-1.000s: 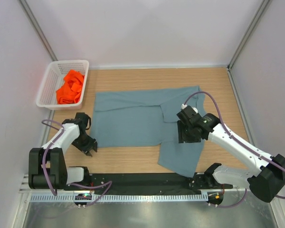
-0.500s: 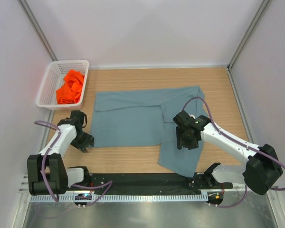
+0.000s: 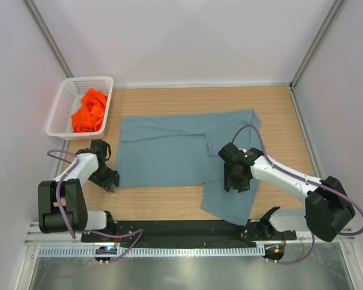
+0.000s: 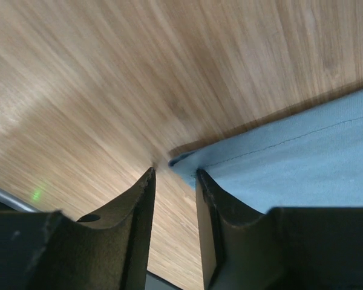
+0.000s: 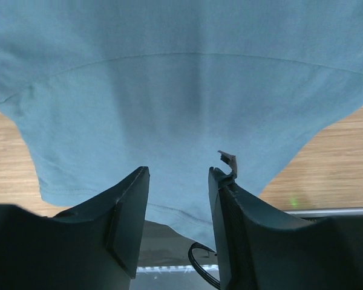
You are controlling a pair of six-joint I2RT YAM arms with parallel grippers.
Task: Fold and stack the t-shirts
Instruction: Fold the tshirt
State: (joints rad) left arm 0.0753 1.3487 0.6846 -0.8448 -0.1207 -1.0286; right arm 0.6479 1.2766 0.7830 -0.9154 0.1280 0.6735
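Observation:
My right gripper is hovering over the middle of the t-shirt's near sleeve (image 3: 228, 200), so it needs to pinch the sleeve's outer edge first, before both grippers fold the near side of the t-shirt over.
The grey-blue t-shirt (image 3: 169, 151) lies spread flat on the wooden table, with one part hanging toward the front edge. The orange t-shirt (image 3: 89, 110) is crumpled in the white basket (image 3: 63, 103) at the back left. My left gripper (image 3: 111, 182) is open at the shirt's near-left corner (image 4: 184, 162), which sits right at its fingertips (image 4: 146, 179). My right gripper (image 3: 232, 183) is open just above the shirt's near-right part (image 5: 169, 103), holding nothing.
The white walls close in the table on three sides. The black rail (image 3: 181, 229) with the arm bases runs along the front edge. Bare wood (image 3: 157, 199) shows in front of the shirt and along the right side (image 3: 284, 127).
My left gripper has drawn back and left to the shirt's near-left corner. My right gripper has moved left and toward the front over the shirt's near-right part.

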